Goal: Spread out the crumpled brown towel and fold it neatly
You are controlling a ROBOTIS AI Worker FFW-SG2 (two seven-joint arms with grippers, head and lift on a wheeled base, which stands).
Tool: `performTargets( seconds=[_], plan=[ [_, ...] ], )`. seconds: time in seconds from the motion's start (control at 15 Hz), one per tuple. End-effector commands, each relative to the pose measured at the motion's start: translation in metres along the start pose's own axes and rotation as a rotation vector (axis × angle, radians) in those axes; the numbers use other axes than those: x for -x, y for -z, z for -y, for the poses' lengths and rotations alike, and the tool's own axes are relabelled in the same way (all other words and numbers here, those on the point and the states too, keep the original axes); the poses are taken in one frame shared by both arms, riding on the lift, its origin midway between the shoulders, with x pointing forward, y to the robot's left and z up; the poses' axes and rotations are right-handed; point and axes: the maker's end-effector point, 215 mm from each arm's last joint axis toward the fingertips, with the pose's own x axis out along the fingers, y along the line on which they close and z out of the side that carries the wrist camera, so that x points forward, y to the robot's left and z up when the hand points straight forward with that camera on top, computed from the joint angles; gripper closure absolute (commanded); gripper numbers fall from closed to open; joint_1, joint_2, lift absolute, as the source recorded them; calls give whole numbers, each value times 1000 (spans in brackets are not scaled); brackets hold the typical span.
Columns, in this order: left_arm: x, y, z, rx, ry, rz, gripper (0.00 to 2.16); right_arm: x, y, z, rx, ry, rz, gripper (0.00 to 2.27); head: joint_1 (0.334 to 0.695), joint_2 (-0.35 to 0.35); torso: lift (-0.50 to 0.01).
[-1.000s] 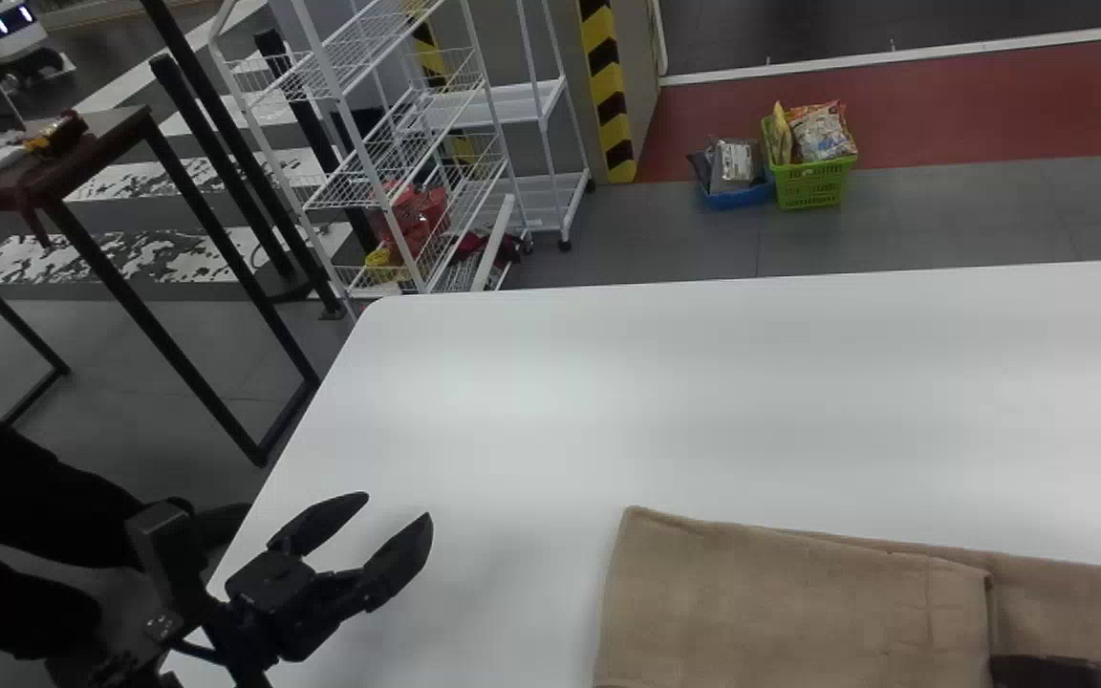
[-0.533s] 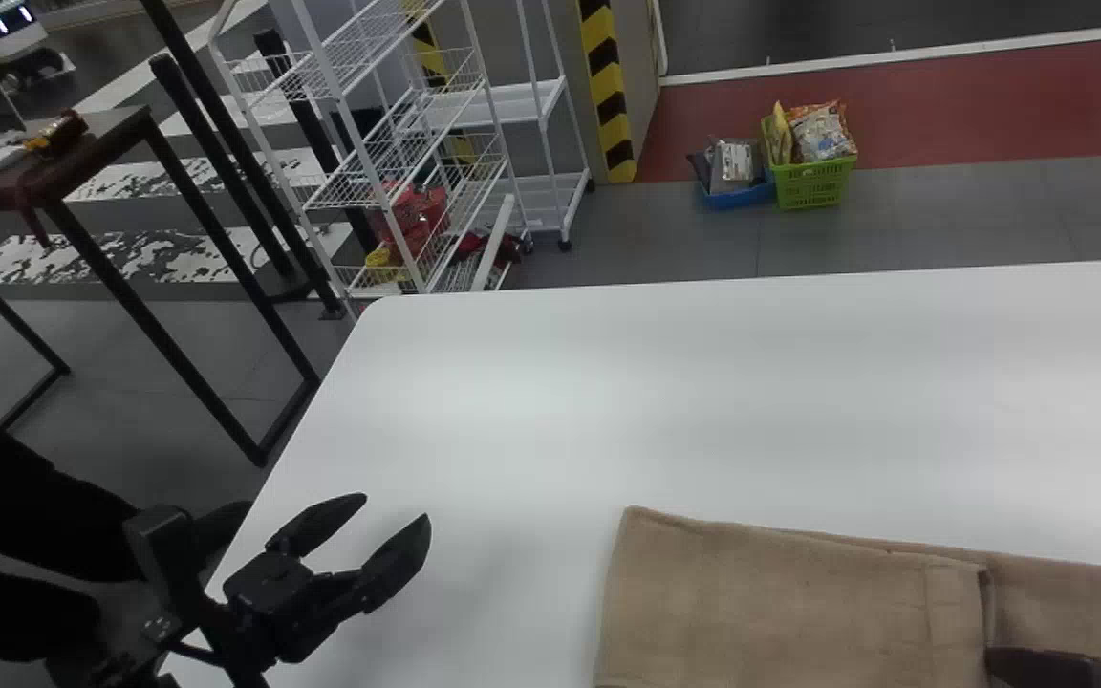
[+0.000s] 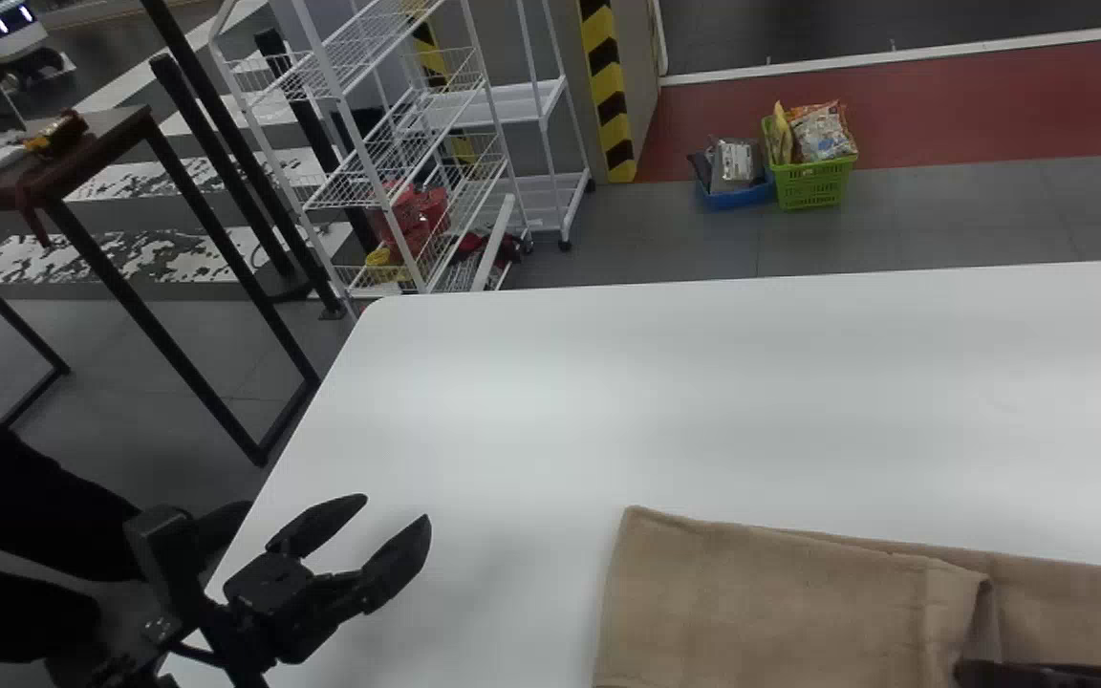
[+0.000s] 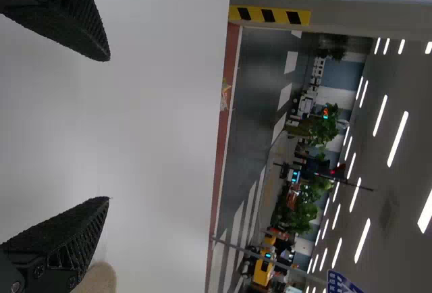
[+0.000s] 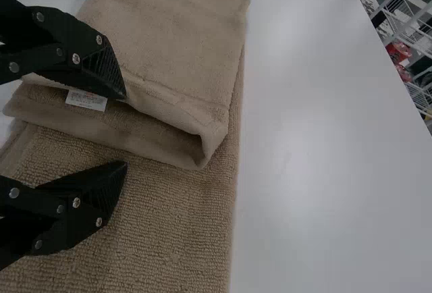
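The brown towel's flap (image 3: 793,602) is lying flat and leads into the towel's folded end (image 3: 618,602). The folded end should slide along with it when I pull the flap's edge.
The brown towel (image 3: 780,597) lies at the near right of the white table, its left part folded over a lower layer that runs right. At the flap's right edge is my right gripper (image 3: 1052,675). In the right wrist view, the right gripper (image 5: 125,131) stands open, one finger over the flap's raised, curled edge and the other over the towel's lower layer (image 5: 169,219); a white tag (image 5: 86,100) shows between layers. My left gripper (image 3: 359,540) is parked open left of the towel. In the left wrist view, the left gripper (image 4: 109,129) has nothing between its fingers; a towel corner (image 4: 98,279) shows nearby.
The white table (image 3: 550,401) extends behind and left of the towel, its left edge under the left arm. Beyond it stand a white wire rack (image 3: 398,143), a dark-framed table (image 3: 82,162) and a green basket (image 3: 811,184) on the floor.
The right gripper has shifted a little left against the flap's edge. That edge has bulged and curled up, opening a small hollow beneath it. The left arm stays practically still.
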Motion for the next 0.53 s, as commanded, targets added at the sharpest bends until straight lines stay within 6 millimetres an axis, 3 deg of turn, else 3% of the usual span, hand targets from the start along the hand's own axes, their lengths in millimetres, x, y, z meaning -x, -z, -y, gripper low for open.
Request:
performTargets(
  seconds=[0.0, 0.33, 0.47],
  plan=[
    [0, 0, 0, 2, -2, 2, 66, 2, 2, 0, 1, 3, -1, 572, 695, 350, -128],
    [-1, 1, 0, 5, -1, 2, 66, 15, 3, 10, -21, 14, 24, 572, 695, 350, -128],
    [-2, 0, 1, 3, 3, 2, 66, 27, -6, 9, -16, 10, 57, 572, 695, 350, -128]
  ],
)
